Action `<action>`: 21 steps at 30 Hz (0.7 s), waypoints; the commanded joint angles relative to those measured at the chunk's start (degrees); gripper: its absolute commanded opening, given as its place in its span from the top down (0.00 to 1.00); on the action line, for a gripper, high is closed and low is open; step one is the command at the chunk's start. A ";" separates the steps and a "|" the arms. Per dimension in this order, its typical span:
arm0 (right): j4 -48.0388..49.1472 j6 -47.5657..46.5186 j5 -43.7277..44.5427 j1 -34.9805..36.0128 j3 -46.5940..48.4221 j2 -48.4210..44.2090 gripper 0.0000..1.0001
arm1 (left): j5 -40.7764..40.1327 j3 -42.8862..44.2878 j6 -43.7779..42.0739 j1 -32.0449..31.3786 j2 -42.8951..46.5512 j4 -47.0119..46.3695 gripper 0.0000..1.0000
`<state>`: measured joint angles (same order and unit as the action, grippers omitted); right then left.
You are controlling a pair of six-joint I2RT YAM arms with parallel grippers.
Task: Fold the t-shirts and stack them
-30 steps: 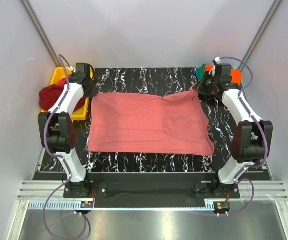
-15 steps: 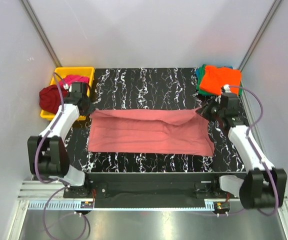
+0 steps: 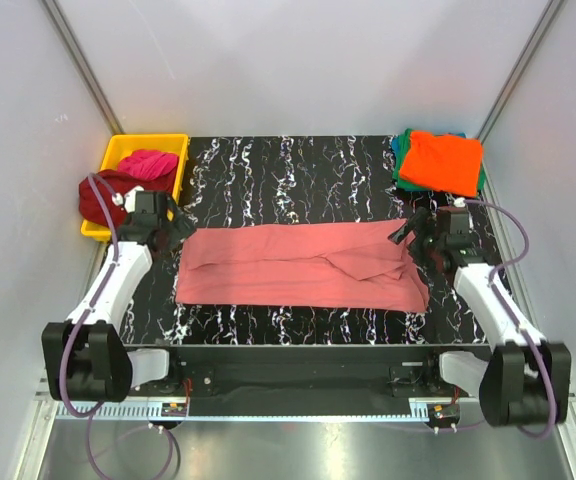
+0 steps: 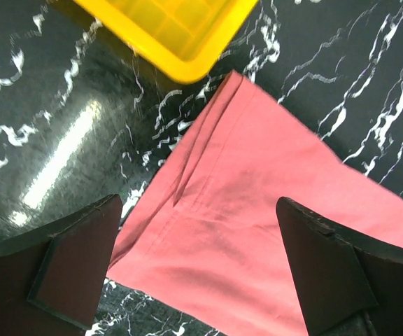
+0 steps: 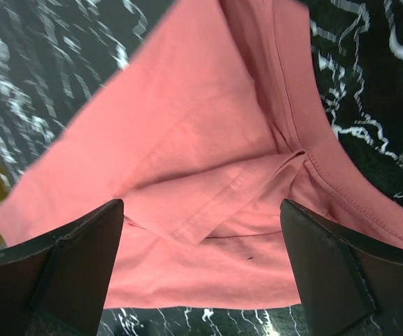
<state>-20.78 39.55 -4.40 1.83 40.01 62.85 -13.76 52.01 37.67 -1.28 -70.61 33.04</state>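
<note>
I expect the salmon-pink t-shirt (image 3: 258, 284) to keep its long folded shape when I turn it, because the t-shirt's doubled sleeve (image 3: 368, 262) lies flat inside the long folds.
The salmon-pink t-shirt (image 3: 303, 265) lies folded lengthwise into a wide band across the black marbled table (image 3: 288, 170). My left gripper (image 3: 173, 228) hovers open over its far left corner, and the left wrist view shows bare cloth (image 4: 257, 210) between the spread fingers (image 4: 68, 266). My right gripper (image 3: 413, 232) is open above the far right corner, where a sleeve and hem (image 5: 208, 140) lie doubled over. An orange t-shirt (image 3: 443, 160) rests on a green one (image 3: 400, 165) at the far right. Dark red (image 3: 98, 195) and magenta (image 3: 148, 162) t-shirts sit at the far left.
A yellow tray (image 3: 173, 145) at the far left corner holds the magenta shirt, with the dark red one spilling over its side; its corner (image 4: 180, 35) lies just beyond the pink shirt's edge. Grey walls close in on three sides.
Both grippers carried the pink shirt's far edge toward the near side, folding it in half. Both then opened and let the cloth go.
</note>
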 commanded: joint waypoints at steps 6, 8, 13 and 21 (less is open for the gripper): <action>1.26 -3.34 -4.47 0.02 6.83 18.70 0.05 | -1.54 -3.49 3.99 -8.29 -5.05 -3.59 0.08; 1.61 -3.34 -4.04 0.02 7.98 21.78 0.08 | 0.21 -3.58 3.73 -9.00 -8.65 -4.38 0.16; 2.93 -5.44 -6.14 0.11 12.35 30.81 0.45 | 1.89 -4.46 3.90 -10.85 -14.11 -5.26 0.27; 2.76 -9.40 -11.68 0.02 20.19 42.35 1.00 | 2.59 -6.83 2.23 -11.11 -19.38 -7.02 0.76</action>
<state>-19.18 32.51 -14.63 1.72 57.93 102.00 -12.45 46.98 40.29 -12.14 -87.79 29.61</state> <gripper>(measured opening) 0.022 0.312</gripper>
